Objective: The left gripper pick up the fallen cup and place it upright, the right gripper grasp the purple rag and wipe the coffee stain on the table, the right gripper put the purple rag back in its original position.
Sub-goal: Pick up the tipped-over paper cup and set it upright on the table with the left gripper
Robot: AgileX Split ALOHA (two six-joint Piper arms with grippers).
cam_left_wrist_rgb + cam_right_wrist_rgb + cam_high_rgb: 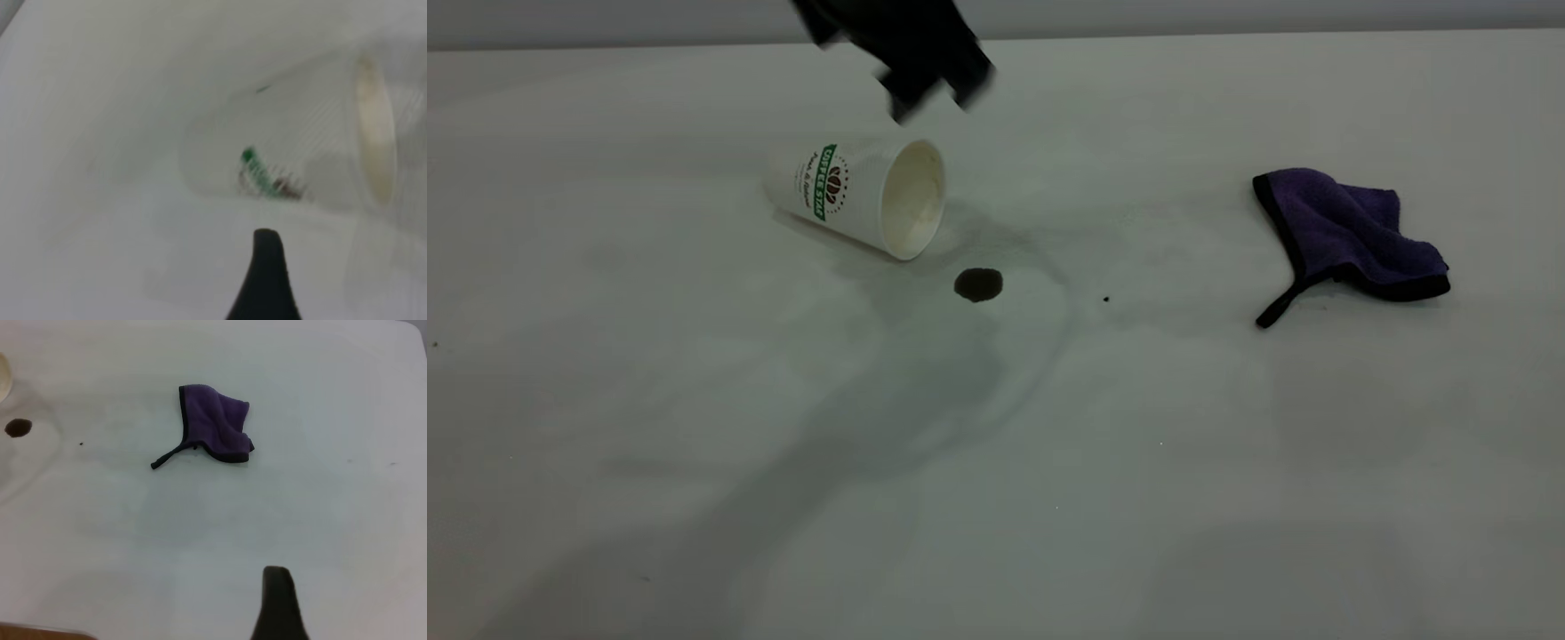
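The fallen cup (845, 194) will come up empty and free of drips when the robot lifts it upright, since the cup's cream opening (913, 199) shows a clear inside.
The fallen cup (854, 191) lies on its side on the table (694, 444), its cream mouth towards the coffee stain (978, 284) just in front of it. My left gripper (935, 100), black and blurred, hangs open just above and behind the cup without touching it. In the left wrist view the cup (300, 153) lies beyond one dark finger (267, 267), with table around it. The purple rag (1347, 233) lies bunched at the right with its loop tail pointing forward. The right wrist view shows the rag (217, 427), the stain (18, 427) and one finger (277, 603) high above the table. The right gripper is open.
A tiny black speck (1105, 300) sits right of the stain. Faint shadows curve round the stain. The table's far edge (1227, 34) runs behind the left gripper.
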